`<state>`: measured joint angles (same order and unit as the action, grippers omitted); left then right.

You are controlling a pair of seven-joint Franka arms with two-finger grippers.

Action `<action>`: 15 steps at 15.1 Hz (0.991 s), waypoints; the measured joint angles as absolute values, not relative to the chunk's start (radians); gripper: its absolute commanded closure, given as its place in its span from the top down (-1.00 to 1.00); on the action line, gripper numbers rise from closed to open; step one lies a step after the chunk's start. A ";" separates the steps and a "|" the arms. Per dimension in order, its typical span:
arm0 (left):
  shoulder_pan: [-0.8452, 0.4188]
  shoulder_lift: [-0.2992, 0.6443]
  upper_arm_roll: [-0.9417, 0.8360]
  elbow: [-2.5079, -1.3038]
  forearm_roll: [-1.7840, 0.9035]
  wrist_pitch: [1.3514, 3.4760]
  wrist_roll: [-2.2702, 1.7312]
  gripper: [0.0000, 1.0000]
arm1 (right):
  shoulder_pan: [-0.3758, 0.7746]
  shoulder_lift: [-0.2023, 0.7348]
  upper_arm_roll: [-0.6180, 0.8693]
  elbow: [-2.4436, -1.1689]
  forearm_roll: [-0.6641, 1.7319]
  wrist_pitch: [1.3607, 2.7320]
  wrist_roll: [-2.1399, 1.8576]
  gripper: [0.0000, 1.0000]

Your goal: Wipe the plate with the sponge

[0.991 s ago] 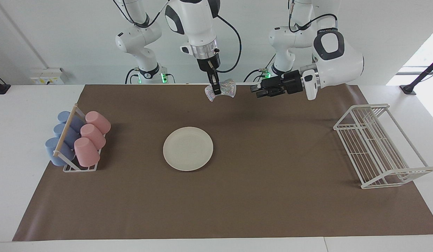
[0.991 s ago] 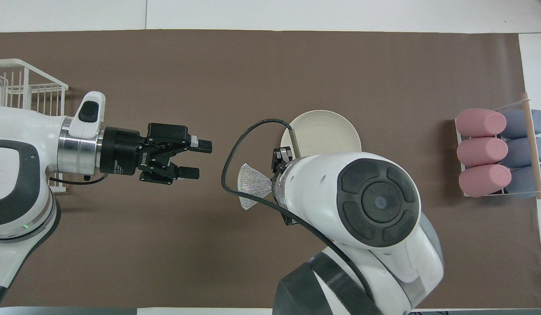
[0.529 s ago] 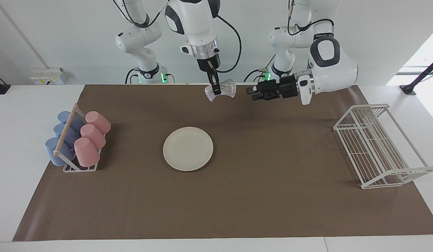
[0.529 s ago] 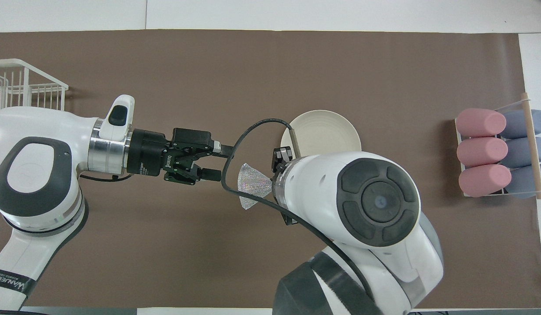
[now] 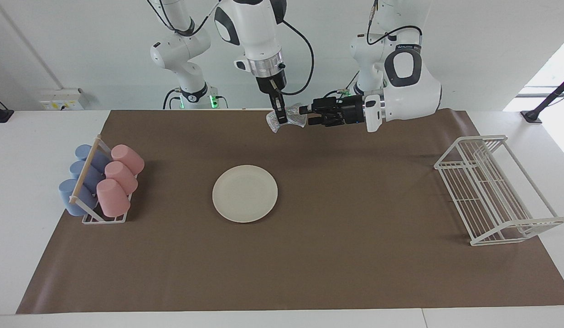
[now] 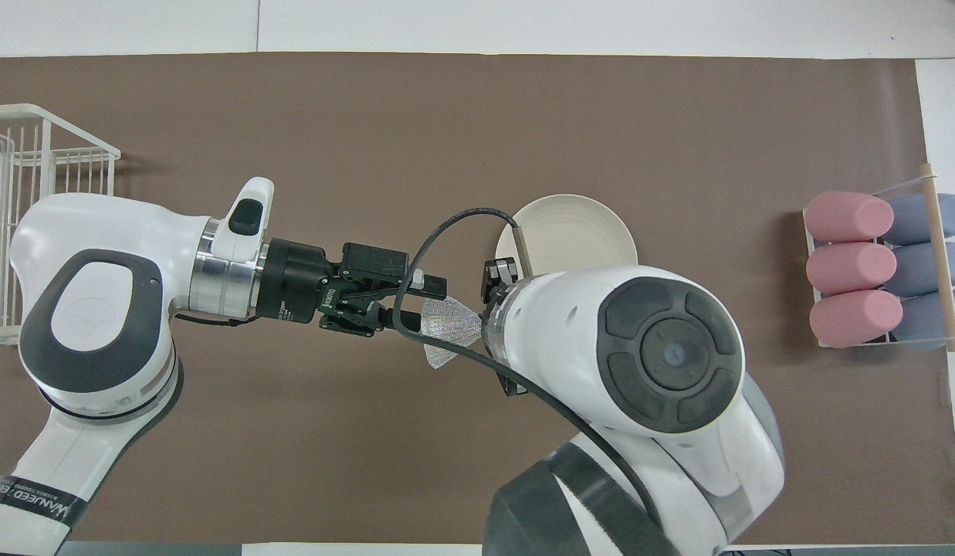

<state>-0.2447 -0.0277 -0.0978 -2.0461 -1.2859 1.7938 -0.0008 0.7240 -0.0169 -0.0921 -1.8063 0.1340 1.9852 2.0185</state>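
Next, my right gripper passes the sponge (image 6: 448, 326) to my left gripper, then opens and moves back, because the wire dish rack (image 5: 496, 191) is far away from my right gripper.
The cream-white plate (image 5: 245, 193) lies flat on the middle of the brown mat; in the overhead view (image 6: 577, 232) the right arm covers part of it. My right gripper (image 5: 280, 117) points straight down and is shut on the speckled silvery sponge (image 5: 291, 116), holding it in the air over the mat near the robots' edge. My left gripper (image 5: 304, 115) reaches in sideways, open, with its fingers on either side of the sponge's free end. The overhead view also shows the sponge (image 6: 450, 328) and the left gripper (image 6: 415, 300).
A rack of pink and blue cups (image 5: 101, 184) stands at the right arm's end of the mat. A white wire dish rack (image 5: 494, 189) stands at the left arm's end. Both show in the overhead view, the cups (image 6: 878, 270) and the wire rack (image 6: 29, 224).
The left gripper has moved sideways toward the sponge until its open fingers straddle the sponge's end. The right gripper and sponge have stayed still.
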 measured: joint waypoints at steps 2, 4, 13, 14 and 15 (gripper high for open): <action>-0.257 -0.028 -0.098 -2.046 -1.286 1.794 0.003 -0.79 | 0.724 -0.017 -0.092 -1.806 0.134 1.985 2.019 -1.00; -0.274 -0.028 -0.099 -2.046 -1.286 1.794 0.004 -1.00 | 0.724 -0.017 -0.092 -1.806 0.134 1.985 2.019 -1.00; -0.282 -0.028 -0.092 -2.046 -1.286 1.787 0.004 -1.00 | 0.723 -0.018 -0.092 -1.804 0.133 1.970 1.995 0.73; -0.282 -0.028 -0.090 -2.046 -1.286 1.784 0.004 -1.00 | 0.721 -0.020 -0.092 -1.804 0.133 1.956 1.963 1.00; -0.282 -0.028 -0.089 -2.046 -1.286 1.781 0.004 -1.00 | 0.717 -0.022 -0.092 -1.804 0.133 1.944 1.931 1.00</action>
<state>-0.2822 -0.0277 -0.0891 -2.0461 -1.2860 1.7809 0.0043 0.7172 -0.0219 -0.0919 -1.8043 0.1330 1.9442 1.9306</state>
